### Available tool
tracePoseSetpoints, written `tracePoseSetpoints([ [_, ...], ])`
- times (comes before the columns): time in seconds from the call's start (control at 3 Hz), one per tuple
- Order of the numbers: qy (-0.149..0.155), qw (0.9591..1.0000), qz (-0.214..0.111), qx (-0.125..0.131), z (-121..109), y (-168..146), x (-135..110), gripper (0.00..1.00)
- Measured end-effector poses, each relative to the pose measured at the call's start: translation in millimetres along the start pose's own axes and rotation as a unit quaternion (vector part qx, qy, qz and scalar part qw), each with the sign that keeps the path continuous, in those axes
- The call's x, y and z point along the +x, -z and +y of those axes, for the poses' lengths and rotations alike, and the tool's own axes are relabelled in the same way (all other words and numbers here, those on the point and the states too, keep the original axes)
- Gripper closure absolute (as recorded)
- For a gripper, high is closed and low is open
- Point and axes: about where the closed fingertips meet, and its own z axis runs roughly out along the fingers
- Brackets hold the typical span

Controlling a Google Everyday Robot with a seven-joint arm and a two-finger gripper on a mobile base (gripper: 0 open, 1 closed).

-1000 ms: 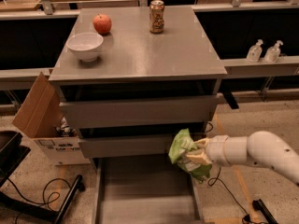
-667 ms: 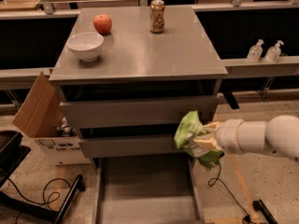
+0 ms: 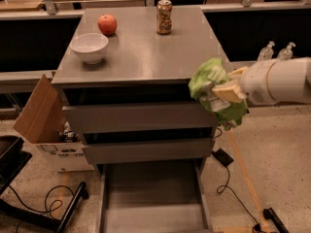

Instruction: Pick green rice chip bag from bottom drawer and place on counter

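Observation:
Open counter (image 3: 186,51) lies in front of the drink can for the green rice chip bag, so the robot's gripper should keep moving up over the counter's edge (image 3: 182,79) and let go of the bag there.
My gripper (image 3: 224,89) comes in from the right on a white arm and is shut on the green rice chip bag (image 3: 212,92), a crumpled light-green foil bag with white patches. It holds the bag in the air at the counter's front right corner, level with the counter (image 3: 146,52) edge. The bottom drawer (image 3: 151,198) is pulled out below, a long shallow grey tray with nothing showing in it.
On the counter stand a white bowl (image 3: 89,47), a red apple (image 3: 107,24) and a drink can (image 3: 164,16). A cardboard box (image 3: 43,120) leans at the cabinet's left. Cables lie on the floor. Two spray bottles (image 3: 277,52) stand at the right.
The gripper has lifted the bag from just above the bottom drawer up to the height of the counter edge, staying at the cabinet's right side.

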Motion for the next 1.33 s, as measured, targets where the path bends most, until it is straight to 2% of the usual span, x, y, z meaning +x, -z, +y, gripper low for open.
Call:
tracePoseSetpoints([
  [0.33, 0.009, 0.9989, -0.001, 0.046, -41, 14, -59, 1.00],
  [0.67, 0.025, 0.9961, -0.010, 0.085, -71, 14, -110, 1.00],
  [1.0, 0.045, 0.9929, -0.028, 0.107, -93, 1, -142, 1.00],
  [1.33, 0.063, 0.9903, -0.049, 0.113, -112, -27, -157, 1.00],
])
